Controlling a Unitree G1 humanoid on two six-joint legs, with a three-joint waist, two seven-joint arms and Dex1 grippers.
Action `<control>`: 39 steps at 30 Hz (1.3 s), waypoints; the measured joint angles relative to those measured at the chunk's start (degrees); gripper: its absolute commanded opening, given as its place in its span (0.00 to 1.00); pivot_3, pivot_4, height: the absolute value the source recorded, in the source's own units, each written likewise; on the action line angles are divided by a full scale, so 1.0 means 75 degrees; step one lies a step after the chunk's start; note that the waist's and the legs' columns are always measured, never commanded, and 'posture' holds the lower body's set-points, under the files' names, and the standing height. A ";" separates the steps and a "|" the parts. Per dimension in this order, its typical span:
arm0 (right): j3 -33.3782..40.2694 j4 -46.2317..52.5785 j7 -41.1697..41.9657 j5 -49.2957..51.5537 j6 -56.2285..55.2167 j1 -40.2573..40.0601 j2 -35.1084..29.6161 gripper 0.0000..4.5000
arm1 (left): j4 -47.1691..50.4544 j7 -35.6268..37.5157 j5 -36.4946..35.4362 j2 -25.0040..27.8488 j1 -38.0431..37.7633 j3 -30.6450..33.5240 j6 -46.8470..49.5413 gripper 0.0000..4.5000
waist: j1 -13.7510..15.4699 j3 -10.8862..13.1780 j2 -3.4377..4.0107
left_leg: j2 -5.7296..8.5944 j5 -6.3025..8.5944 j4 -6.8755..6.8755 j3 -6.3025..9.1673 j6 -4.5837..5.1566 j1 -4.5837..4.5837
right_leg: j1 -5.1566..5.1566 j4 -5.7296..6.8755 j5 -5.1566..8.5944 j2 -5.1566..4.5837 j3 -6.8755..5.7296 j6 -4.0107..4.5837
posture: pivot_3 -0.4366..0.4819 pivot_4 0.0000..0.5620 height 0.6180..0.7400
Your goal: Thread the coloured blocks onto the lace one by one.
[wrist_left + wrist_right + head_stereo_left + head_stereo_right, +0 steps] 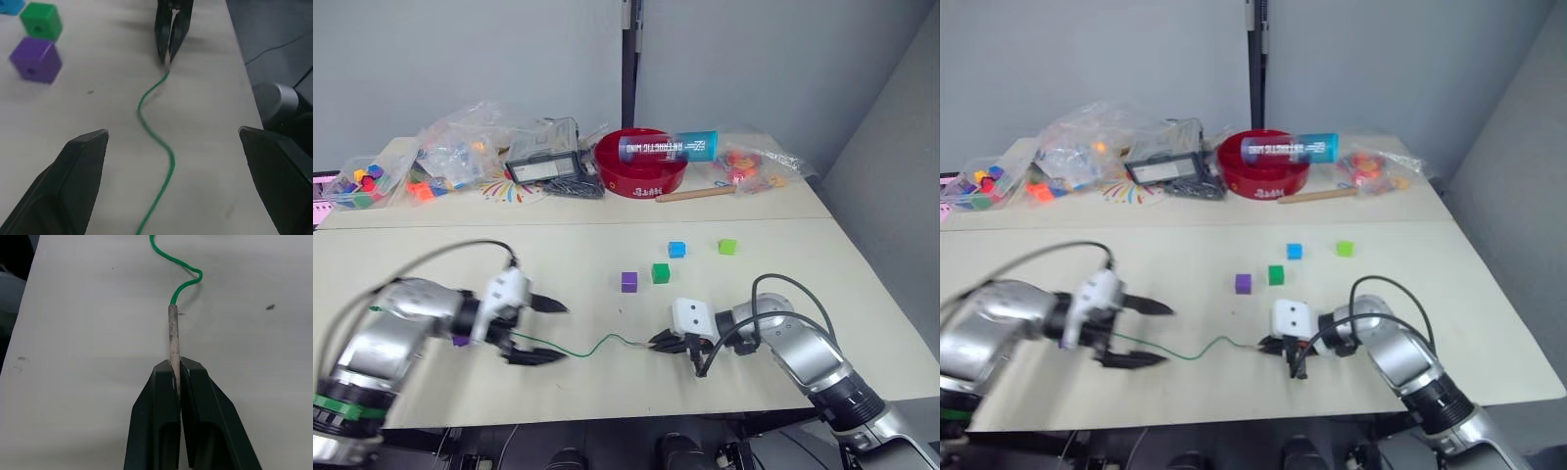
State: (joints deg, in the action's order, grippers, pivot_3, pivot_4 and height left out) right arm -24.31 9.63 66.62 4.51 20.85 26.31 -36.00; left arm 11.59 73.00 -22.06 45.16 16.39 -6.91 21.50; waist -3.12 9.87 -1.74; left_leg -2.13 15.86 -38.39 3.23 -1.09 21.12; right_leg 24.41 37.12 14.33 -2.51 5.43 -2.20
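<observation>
The green lace's far end (375, 308) shows a little past the purple piece (460, 340) by the left gripper, so the robot should expect that piece to be threaded on the lace already.
The thin green lace (592, 347) lies in a wavy line on the cream table (431, 250). My right gripper (177, 367) is shut on its stiff pale tip (172, 333), low to the table near the front edge. My left gripper (564, 333) stands open, one finger on each side of the lace (156, 137), touching nothing. Beyond the lace sit a purple block (628, 282), a dark green block (660, 273), a light blue block (677, 249) and a lime green block (727, 247). Another purple piece (460, 341) peeks out beside my left hand, mostly hidden.
At the back stand a red bowl (641, 166) with a blue tube (668, 147) across it, a black device (543, 164), clear bags of toy pieces (460, 147), a tub of coloured pieces (367, 184) and a wooden stick (695, 194). The table's front edge runs just below both grippers.
</observation>
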 measured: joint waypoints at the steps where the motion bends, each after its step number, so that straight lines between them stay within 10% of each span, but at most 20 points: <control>1: -0.0042 0.0040 -0.0050 -0.0045 0.0143 0.0026 0.0043 0.00 | 0.0028 -0.0280 0.0207 -0.0322 0.0071 -0.0281 -0.0003 1.00 | 0.0014 0.0000 0.0000 | 0.0002 0.0000 -0.0003 0.0002 0.0000 0.0001 | 0.0000 0.0003 0.0000 0.0000 0.0000 0.0000 | 0.48 0.27 1.00; 18: -0.0225 0.0523 -0.0453 -0.0144 0.1049 0.0100 0.0230 0.00 | -0.0518 -0.1339 0.1794 -0.1565 0.0668 -0.1779 -0.0401 1.00 | 0.0091 -0.0001 0.0000 | 0.0008 0.0000 -0.0045 0.0005 0.0000 0.0006 | -0.0013 0.0002 -0.0005 -0.0002 0.0000 -0.0005 | 0.48 0.27 1.00; 31: -0.0239 0.0487 -0.0564 -0.0158 0.1060 0.0103 0.0240 0.00 | -0.0537 -0.1298 0.1824 -0.1535 0.0758 -0.1773 -0.0489 0.01 | 0.0087 -0.0001 0.0000 | 0.0009 0.0000 -0.0048 0.0007 0.0001 0.0006 | -0.0015 0.0002 -0.0007 -0.0003 0.0001 -0.0008 | 0.48 0.27 1.00; 39: -0.0272 0.0466 -0.0557 -0.0201 0.1059 0.0173 0.0234 0.00 | -0.0537 -0.1255 0.1825 -0.1533 0.0757 -0.1761 -0.0498 0.00 | 0.0088 -0.0001 0.0000 | 0.0009 0.0000 -0.0049 0.0007 0.0001 0.0006 | -0.0016 0.0003 -0.0007 -0.0003 0.0000 -0.0008 | 0.48 0.27 1.00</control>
State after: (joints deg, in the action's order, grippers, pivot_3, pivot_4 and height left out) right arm -26.35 13.13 62.45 3.01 28.79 27.60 -34.25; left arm 7.56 63.59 -8.37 33.66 22.06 -20.13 17.77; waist -2.46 9.87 -1.74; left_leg -2.06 15.86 -38.75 3.29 -1.09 21.16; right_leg 24.29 37.14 14.27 -2.53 5.43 -2.26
